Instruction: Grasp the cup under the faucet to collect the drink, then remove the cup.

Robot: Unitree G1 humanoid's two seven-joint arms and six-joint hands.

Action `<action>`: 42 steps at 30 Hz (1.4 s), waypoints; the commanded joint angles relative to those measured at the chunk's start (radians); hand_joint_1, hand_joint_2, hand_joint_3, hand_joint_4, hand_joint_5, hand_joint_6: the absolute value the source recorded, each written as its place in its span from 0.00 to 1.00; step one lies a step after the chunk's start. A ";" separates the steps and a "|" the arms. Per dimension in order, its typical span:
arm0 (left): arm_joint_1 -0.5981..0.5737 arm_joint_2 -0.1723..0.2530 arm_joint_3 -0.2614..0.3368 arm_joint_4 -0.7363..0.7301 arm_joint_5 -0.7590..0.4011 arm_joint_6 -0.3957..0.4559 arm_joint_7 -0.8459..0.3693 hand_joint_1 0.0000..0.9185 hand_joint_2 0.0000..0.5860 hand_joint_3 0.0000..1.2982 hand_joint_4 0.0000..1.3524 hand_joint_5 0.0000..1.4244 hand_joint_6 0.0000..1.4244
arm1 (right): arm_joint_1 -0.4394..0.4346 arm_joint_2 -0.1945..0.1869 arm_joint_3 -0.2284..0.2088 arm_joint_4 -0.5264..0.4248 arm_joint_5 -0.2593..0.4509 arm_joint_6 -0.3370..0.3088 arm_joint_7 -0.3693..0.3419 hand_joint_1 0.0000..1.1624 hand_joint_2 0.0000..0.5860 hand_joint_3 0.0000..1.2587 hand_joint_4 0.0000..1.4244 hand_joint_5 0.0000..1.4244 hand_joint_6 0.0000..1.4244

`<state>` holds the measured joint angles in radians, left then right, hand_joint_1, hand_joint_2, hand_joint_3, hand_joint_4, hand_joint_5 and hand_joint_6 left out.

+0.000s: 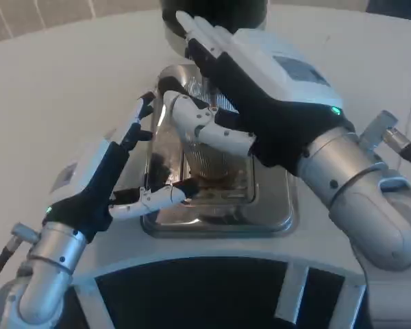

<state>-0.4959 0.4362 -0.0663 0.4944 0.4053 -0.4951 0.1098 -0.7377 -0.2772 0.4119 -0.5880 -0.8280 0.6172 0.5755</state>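
My gripper will lift the cup [207,156] with a shallow drink below an empty upper part, because a brown tint [216,181] shows only near the cup's base.
A ribbed, see-through cup [209,163] stands upright on the steel drip tray [274,218] below the dark dispenser [212,12]. My right hand [260,89] reaches over the cup with its fingers [195,31] stretched to the back left, up to the dispenser's lower edge. Its thumb [209,130] lies across the cup's upper front and hides the rim. My left hand [116,171] is to the left of the cup, fingers [142,113] spread and apart from the cup wall. Its thumb [161,199] points right, the tip at the cup's base. The faucet is hidden behind my right hand.
The white table [61,82] runs wide to the left and back. A dark panel [192,295] lies along the near edge below the tray. My right forearm [359,192] lies to the right of the tray.
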 commanded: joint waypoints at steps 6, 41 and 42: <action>-0.059 -0.012 -0.023 0.085 0.007 -0.031 0.022 0.35 0.07 0.00 0.00 0.16 0.05 | 0.009 0.018 0.039 0.019 0.013 -0.024 0.056 0.06 0.89 0.00 0.00 0.00 0.00; -0.096 -0.002 -0.034 0.153 -0.006 -0.086 0.009 0.33 0.07 0.00 0.00 0.16 0.05 | 0.035 0.037 -0.008 -0.053 -0.052 -0.027 0.053 0.06 0.89 0.00 0.00 0.00 0.00; -0.093 -0.002 -0.034 0.149 -0.006 -0.087 0.009 0.33 0.07 0.00 0.00 0.16 0.05 | 0.042 0.037 -0.011 -0.065 -0.057 -0.026 0.054 0.06 0.89 0.00 0.00 0.00 0.00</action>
<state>-0.5973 0.4243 -0.0971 0.6498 0.4017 -0.5692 0.1239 -0.7222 -0.2460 0.3875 -0.6119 -0.8889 0.6172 0.6026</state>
